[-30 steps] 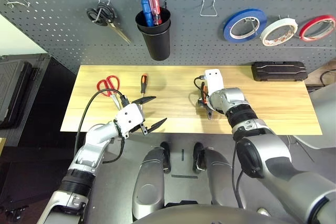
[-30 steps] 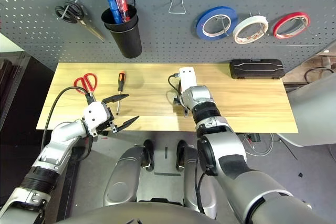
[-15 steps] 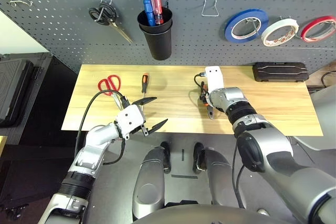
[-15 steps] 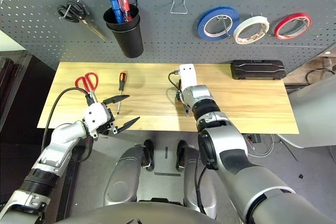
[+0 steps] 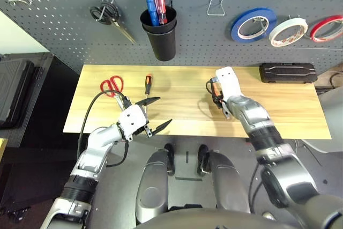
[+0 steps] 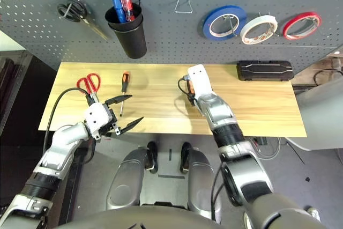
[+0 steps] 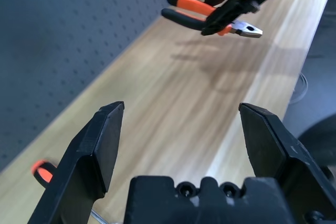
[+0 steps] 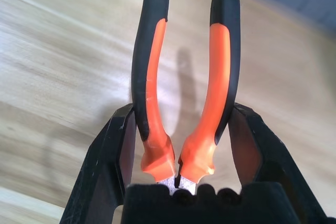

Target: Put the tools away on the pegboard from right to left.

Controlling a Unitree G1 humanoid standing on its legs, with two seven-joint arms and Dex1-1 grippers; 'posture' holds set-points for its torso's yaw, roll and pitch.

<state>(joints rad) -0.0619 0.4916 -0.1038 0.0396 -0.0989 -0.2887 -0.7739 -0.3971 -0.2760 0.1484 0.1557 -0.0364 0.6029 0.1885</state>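
Note:
My gripper will lower the thin screwdriver (image 5: 148, 83) in, and it will stand with its handle showing, since handles in the black cup (image 5: 157, 8) poke up above the cup's rim.
My right gripper (image 8: 181, 113) is shut on the orange-and-black-handled pliers (image 8: 151, 72), one finger on each handle. It holds them just above the middle of the wooden table (image 5: 182, 108), as the left wrist view shows the pliers (image 7: 210, 17) clear of the wood. My left gripper (image 5: 162, 112) hovers open over the table's front left with nothing in it. The thin screwdriver (image 5: 147, 84) and the red-handled scissors (image 5: 113, 92) lie on the table's left part. The white tape roll (image 5: 272, 35) hangs on the pegboard (image 5: 64, 41) at the right.
On the pegboard hang black-handled scissors (image 5: 107, 14), a black cup (image 5: 159, 41) with screwdrivers, a bare wire hook (image 5: 216, 8), a blue tape roll (image 5: 236, 25) and a red tape roll (image 5: 313, 29). A black case (image 5: 288, 72) lies at the table's back right.
My right gripper has closed on the pliers and raised them off the table, shifting a little to the right. The left arm has stayed put.

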